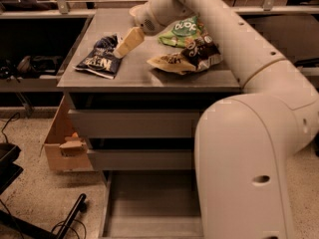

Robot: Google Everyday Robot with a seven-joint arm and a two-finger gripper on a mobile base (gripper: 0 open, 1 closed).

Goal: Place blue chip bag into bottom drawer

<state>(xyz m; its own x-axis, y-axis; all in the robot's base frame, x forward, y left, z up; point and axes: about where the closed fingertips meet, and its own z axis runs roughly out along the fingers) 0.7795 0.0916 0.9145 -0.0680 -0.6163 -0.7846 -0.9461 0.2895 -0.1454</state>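
My gripper will bunch up the blue chip bag point(98, 59) at its fingers and it will hang crumpled when I lift it, since creases point(105, 47) run across the bag.
The blue chip bag point(99, 57), dark navy with white lettering, lies flat on the left part of the grey cabinet top point(134, 76). My gripper point(123, 46) hangs just above the bag's right edge, its cream fingers pointing down-left. The bottom drawer point(149, 203) is pulled out at the foot of the cabinet, and its flat grey floor shows nothing on it. My big white arm covers the drawer's right side.
A green bag point(183, 31) and a brown-and-cream bag point(187, 58) lie on the right of the cabinet top. The two upper drawers point(132, 123) are shut. A cardboard box point(62, 146) stands left of the cabinet. Black cables point(60, 223) lie on the floor.
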